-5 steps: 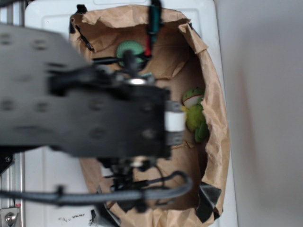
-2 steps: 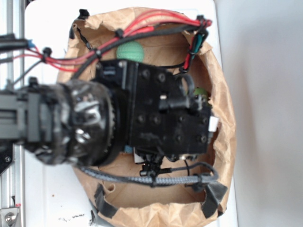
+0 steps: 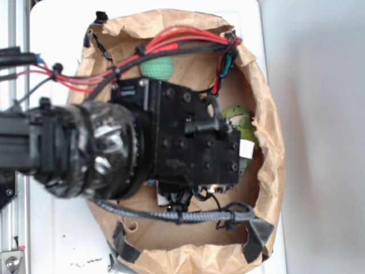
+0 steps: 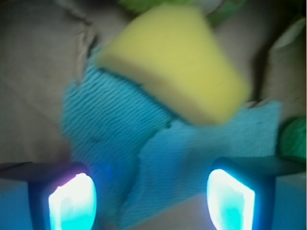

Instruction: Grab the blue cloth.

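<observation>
The yellow sponge [image 4: 180,64] is lying over the blue cloth's upper edge [image 4: 136,91], so I expect the sponge to tip and shift when I lift the blue cloth.
In the wrist view the blue cloth [image 4: 139,143] lies flat and folded on the brown paper floor of the bag, close below the camera. A yellow sponge [image 4: 177,72] rests on its upper edge. My gripper [image 4: 151,199] is open, its two glowing fingertips [image 4: 72,201] set wide apart over the cloth's lower edge, gripping nothing. In the exterior view the black arm and wrist [image 3: 188,142] reach down into the bag and hide the cloth and the jaws.
A brown paper bag [image 3: 268,154] with raised crumpled walls surrounds the arm. A green dimpled ball [image 3: 157,67] lies at the bag's back. A green toy [image 3: 239,119] sits by the right wall, also at the wrist view's top edge. Red and black cables [image 3: 171,40] arch over.
The arm has swung from blocking the camera down into the bag, then shifted slightly left and lower, uncovering more of the green toy at the right.
</observation>
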{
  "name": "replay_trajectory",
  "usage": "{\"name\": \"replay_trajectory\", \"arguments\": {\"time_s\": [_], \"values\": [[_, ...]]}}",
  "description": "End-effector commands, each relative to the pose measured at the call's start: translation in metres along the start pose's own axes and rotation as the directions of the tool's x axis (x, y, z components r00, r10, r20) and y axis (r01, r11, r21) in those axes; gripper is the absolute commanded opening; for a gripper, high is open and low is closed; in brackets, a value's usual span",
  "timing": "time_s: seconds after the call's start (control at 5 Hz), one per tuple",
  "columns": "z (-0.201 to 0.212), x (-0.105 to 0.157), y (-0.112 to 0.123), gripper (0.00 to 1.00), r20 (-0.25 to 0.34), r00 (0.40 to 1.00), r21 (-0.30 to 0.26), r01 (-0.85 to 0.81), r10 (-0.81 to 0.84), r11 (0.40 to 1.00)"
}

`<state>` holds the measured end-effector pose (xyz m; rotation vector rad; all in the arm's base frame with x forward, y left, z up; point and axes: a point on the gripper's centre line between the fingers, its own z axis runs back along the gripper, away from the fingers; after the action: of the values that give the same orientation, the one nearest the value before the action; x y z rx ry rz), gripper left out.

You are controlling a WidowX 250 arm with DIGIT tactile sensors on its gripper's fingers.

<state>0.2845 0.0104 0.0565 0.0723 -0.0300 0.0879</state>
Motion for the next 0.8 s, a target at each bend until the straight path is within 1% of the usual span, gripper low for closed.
{"name": "replay_trajectory", "arguments": {"time_s": [0.0, 0.2, 0.4, 0.6], "values": [[-0.014, 0.003, -0.005, 1.00, 0.016, 1.000, -0.068, -0.005, 0.006, 0.998], [-0.025, 0.014, -0.014, 1.00, 0.027, 0.999, -0.047, -0.016, 0.017, 0.999], [-0.037, 0.020, -0.017, 1.00, 0.013, 0.999, -0.026, -0.037, 0.037, 0.999], [-0.040, 0.021, -0.018, 0.00, 0.021, 0.999, -0.006, -0.037, 0.037, 0.999]]}}
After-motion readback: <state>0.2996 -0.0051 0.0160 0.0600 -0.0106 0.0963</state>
